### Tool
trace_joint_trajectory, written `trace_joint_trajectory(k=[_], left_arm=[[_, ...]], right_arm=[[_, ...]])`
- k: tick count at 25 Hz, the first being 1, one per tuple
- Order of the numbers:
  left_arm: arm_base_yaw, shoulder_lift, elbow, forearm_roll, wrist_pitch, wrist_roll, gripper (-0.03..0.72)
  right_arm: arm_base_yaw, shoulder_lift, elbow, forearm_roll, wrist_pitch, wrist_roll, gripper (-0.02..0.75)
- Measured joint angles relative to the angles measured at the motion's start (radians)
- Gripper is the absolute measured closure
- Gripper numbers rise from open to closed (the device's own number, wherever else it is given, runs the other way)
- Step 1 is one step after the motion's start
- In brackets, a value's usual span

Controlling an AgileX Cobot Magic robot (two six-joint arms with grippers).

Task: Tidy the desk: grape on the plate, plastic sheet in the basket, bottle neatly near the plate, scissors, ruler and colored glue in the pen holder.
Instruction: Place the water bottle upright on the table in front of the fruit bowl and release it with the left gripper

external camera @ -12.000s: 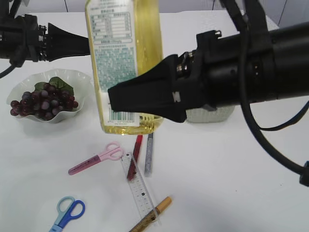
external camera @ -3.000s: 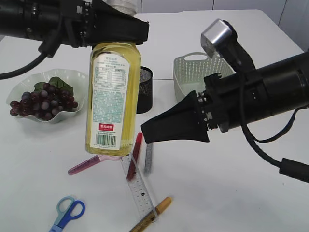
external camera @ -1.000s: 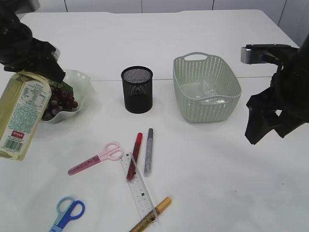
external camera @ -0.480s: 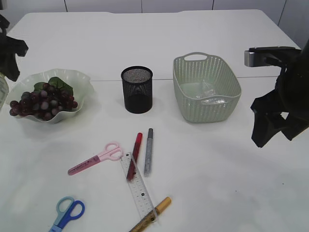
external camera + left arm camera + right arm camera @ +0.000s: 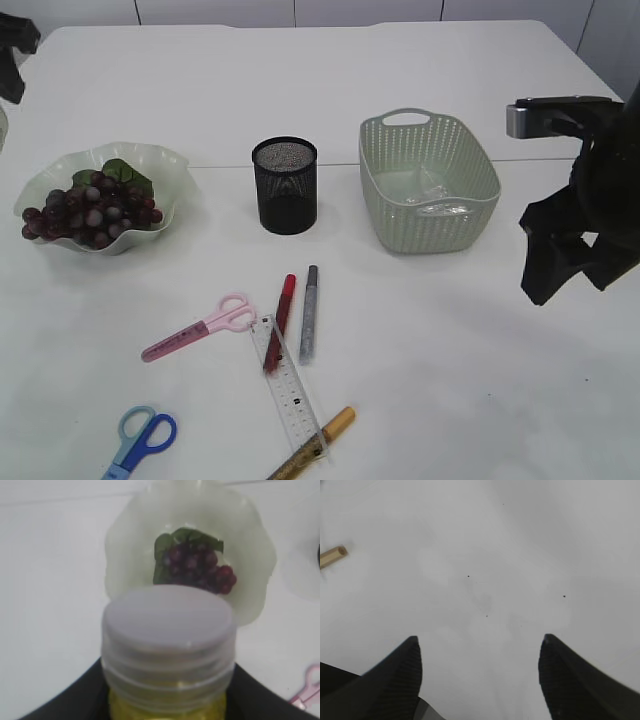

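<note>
My left gripper is holding the bottle with the bottle's cap [image 5: 169,617] tipped forward toward the plate, so next I straighten the bottle upright before I lower it to the spot [image 5: 52,290] beside the plate.
My left gripper [image 5: 167,702] is shut on the bottle [image 5: 167,635], a yellow-filled bottle with a pale cap, held just left of the plate [image 5: 250,540] with the grape [image 5: 197,567] on it. In the exterior view only the arm's dark tip [image 5: 12,55] shows at the left edge. The grape [image 5: 90,212] lies on the plate [image 5: 165,165]. The plastic sheet [image 5: 430,188] lies in the basket [image 5: 470,215]. Pink scissors [image 5: 200,328], blue scissors [image 5: 140,440], the ruler [image 5: 288,385] and red [image 5: 279,320], silver [image 5: 308,312] and gold [image 5: 310,445] glue pens lie in front of the pen holder [image 5: 285,185]. My right gripper [image 5: 480,655] is open and empty.
The right arm [image 5: 575,230] hangs over bare table to the right of the basket. The gold pen's tip [image 5: 332,556] shows at the left edge of the right wrist view. The pink scissors' handle [image 5: 307,692] shows at the lower right of the left wrist view.
My left arm has carried the bottle from the middle of the table to the far left, past the plate and almost out of the exterior view. The right arm has drawn back right.
</note>
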Motion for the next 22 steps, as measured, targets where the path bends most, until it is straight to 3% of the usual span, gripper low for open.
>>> trace_joint_trajectory(k=[7,14,22], left_arm=[[0.0,-0.061,0.066,0.062,-0.195,-0.093,0.379],[0.002,-0.254,0.403,0.282,-0.572,-0.334,0.379],[0.063,-0.332,0.751,0.332,-1.142,-0.368,0.379]], right_arm=[[0.0,0.0,0.0,0.0,-0.011,0.0,0.206],[0.0,0.0,0.0,-0.015,-0.014,0.0,0.206],[0.0,0.0,0.0,-0.022,-0.037,0.002,0.206]])
